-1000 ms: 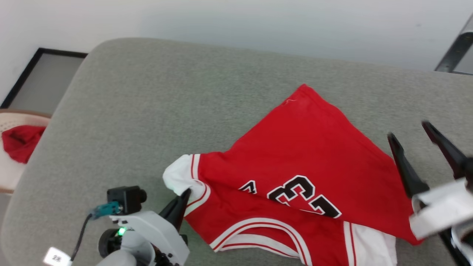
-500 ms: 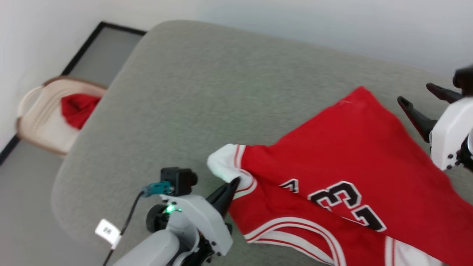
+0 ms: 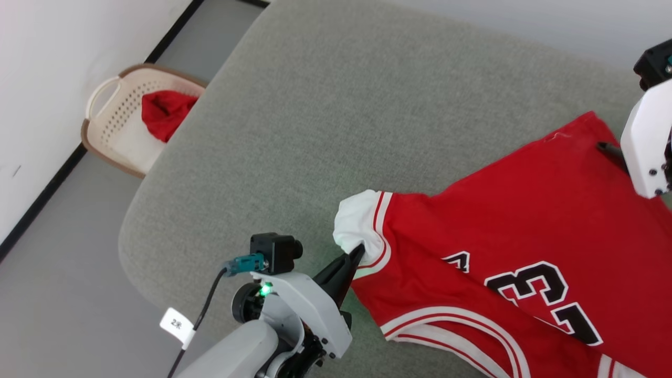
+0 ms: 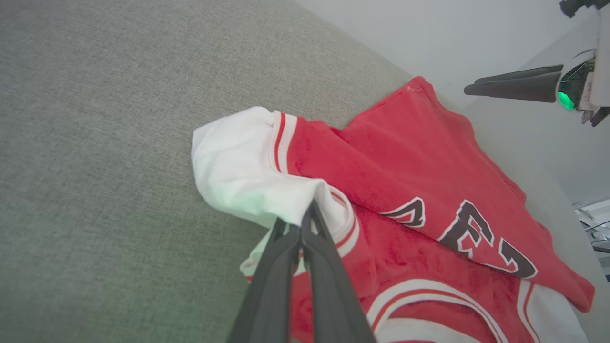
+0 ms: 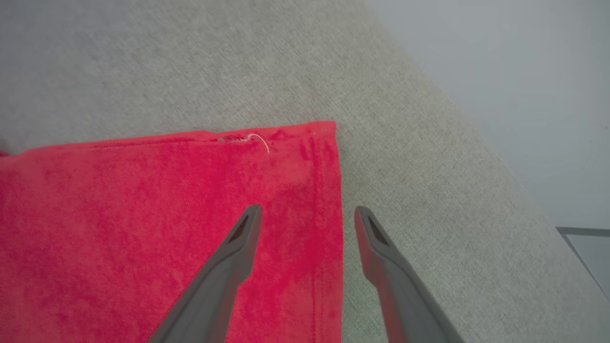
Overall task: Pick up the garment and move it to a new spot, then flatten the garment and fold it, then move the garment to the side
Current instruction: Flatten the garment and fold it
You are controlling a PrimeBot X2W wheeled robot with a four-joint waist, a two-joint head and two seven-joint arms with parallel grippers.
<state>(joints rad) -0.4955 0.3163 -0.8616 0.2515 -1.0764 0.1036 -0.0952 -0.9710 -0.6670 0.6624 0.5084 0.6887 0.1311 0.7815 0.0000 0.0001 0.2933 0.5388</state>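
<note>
My right gripper will make the red corner's tip [image 5: 324,129] bunch and poke out when it lifts, since the tip reaches beyond the fingers along the garment's bottom hem [image 5: 330,197].
The garment [image 3: 525,220], a red jersey with white sleeves and black numerals, lies spread on the grey upholstered surface [image 3: 315,105]. My left gripper [image 3: 358,251] is shut on the striped cuff of its white sleeve [image 3: 357,220]; in the left wrist view the closed left gripper [image 4: 310,209] pinches that cuff, which is bunched up. My right gripper [image 5: 309,212] is open over the garment's [image 5: 119,214] far corner, one finger above the red cloth and the other past its side hem. From the left wrist view the right gripper [image 4: 469,88] hangs beyond the garment [image 4: 405,157].
A beige perforated basket [image 3: 113,121] holding a bunched red cloth [image 3: 163,113] stands on the floor to the left of the grey surface. A white wall with a black baseboard runs behind it. The surface's rounded edge curves close to my left arm.
The head camera has swung, shifting the whole picture. My open right gripper has moved from beside the garment to above its far corner. The left gripper stays shut on the sleeve.
</note>
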